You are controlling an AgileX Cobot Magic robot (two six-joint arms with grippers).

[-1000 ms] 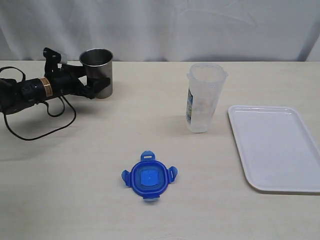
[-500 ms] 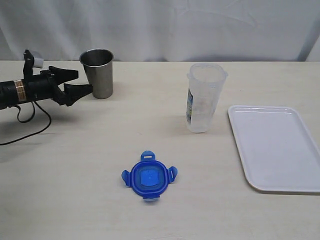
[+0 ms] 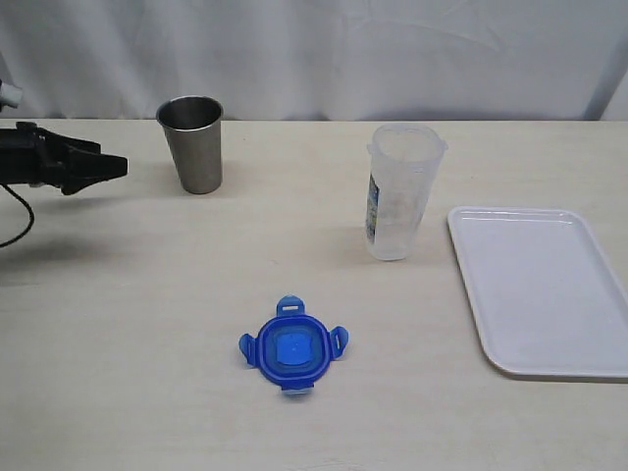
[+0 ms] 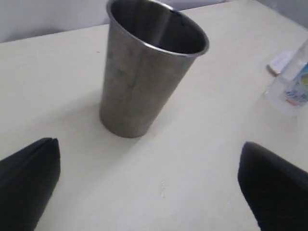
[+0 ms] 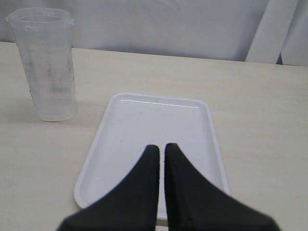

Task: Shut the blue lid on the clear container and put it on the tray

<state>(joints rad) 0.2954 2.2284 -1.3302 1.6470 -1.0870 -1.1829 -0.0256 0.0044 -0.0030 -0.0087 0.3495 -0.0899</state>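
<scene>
The robot's left gripper points level at the steel cup [image 3: 193, 147] with its fingers wide, so it should back away, tilt down and reach for the blue lid's nearest tab [image 3: 248, 348].
The blue lid [image 3: 292, 348] lies flat on the table near the front, sticker side up, with nothing touching it. Well behind it and to the right, the clear container [image 3: 400, 191] stands upright and uncovered; it also shows in the right wrist view [image 5: 47, 62]. Right of the container lies the white tray [image 3: 540, 285], bare. My left gripper [image 3: 110, 165] is at the far left, open and holding nothing. Its fingers [image 4: 29, 178] stand wide apart. My right gripper [image 5: 161, 147] is shut on nothing, hovering in front of the near end of the tray [image 5: 159, 118]. It is outside the exterior view.
A tapered steel cup [image 3: 194, 142] stands upright at the back left, just right of my left gripper, and fills the left wrist view [image 4: 144, 72]. A white curtain hangs behind the table. A black cable trails from the left arm at the left edge.
My left gripper drew back to the left, away from the steel cup. The cup, lid, container and tray stayed where they were.
</scene>
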